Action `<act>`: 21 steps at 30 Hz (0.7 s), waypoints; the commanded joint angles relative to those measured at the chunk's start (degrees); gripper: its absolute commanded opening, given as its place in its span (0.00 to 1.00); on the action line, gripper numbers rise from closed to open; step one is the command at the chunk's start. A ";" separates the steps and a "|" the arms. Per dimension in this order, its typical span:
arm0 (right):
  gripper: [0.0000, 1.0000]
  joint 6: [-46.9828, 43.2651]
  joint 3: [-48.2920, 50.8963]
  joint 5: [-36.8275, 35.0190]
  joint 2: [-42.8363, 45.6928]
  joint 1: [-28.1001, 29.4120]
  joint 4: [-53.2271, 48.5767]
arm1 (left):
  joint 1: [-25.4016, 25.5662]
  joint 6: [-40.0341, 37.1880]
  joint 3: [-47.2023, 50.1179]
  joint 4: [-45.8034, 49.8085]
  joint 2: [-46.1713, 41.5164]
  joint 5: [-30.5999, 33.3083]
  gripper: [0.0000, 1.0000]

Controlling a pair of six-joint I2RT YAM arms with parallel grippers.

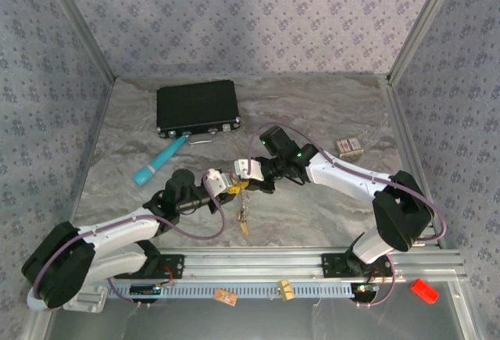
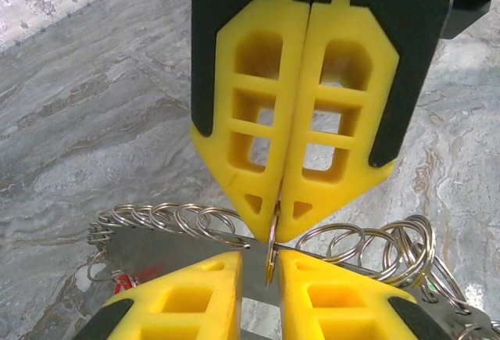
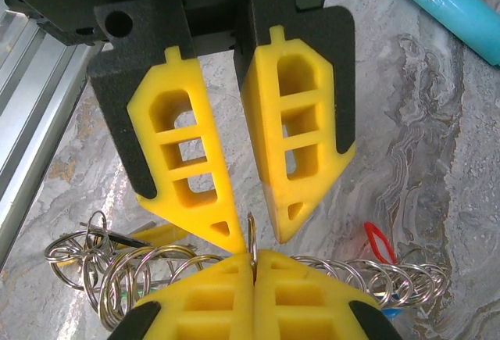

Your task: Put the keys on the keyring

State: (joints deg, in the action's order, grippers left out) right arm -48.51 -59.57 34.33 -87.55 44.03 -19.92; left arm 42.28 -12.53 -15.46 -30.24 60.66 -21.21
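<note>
Next, my left gripper takes hold of the brassy ring [image 3: 251, 237] that my right gripper is closed on, before my right gripper opens to get a key.
My two grippers meet nose to nose over the middle of the table. My right gripper [image 3: 252, 260] [image 1: 248, 172] is shut on a brassy ring [image 3: 251, 230] of the keyring, seen edge-on. My left gripper [image 2: 260, 255] [image 1: 223, 182] stands slightly open around the same ring [image 2: 271, 255], which rests against one finger with a gap beside the other. Several small silvery rings [image 2: 183, 219] are threaded along the edge of a flat metal strip to either side. The keys hang below the grippers [image 1: 245, 216]. One red head [image 3: 379, 240] shows.
A black case [image 1: 197, 108] lies at the back left, with a teal tube [image 1: 158, 161] in front of it. A small box [image 1: 351, 147] sits at the right. The metal rail [image 1: 312, 266] runs along the near edge, with a red piece [image 1: 423, 290] beyond it.
</note>
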 commanded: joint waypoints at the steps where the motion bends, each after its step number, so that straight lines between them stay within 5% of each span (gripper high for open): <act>1: 0.00 0.86 -0.90 1.94 -0.39 0.51 0.36 | 0.19 0.13 -0.18 -2.92 0.58 -0.72 0.19; 15: 0.00 0.87 -1.25 2.58 -1.05 1.30 -0.09 | 0.21 -0.31 -0.80 -4.48 0.27 -0.79 0.14; 20: 0.01 1.00 -0.95 1.11 -0.46 1.05 -0.48 | 0.23 -1.14 -0.80 -4.19 0.16 -0.69 0.01; 21: 0.09 1.05 -0.53 0.26 0.02 0.60 -0.45 | 0.22 -1.34 -0.80 -3.87 0.07 -0.44 0.00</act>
State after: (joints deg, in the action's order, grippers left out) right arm -48.40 -59.57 34.02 -87.79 44.27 -19.31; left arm 42.39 -12.99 -15.46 -31.27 61.21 -21.45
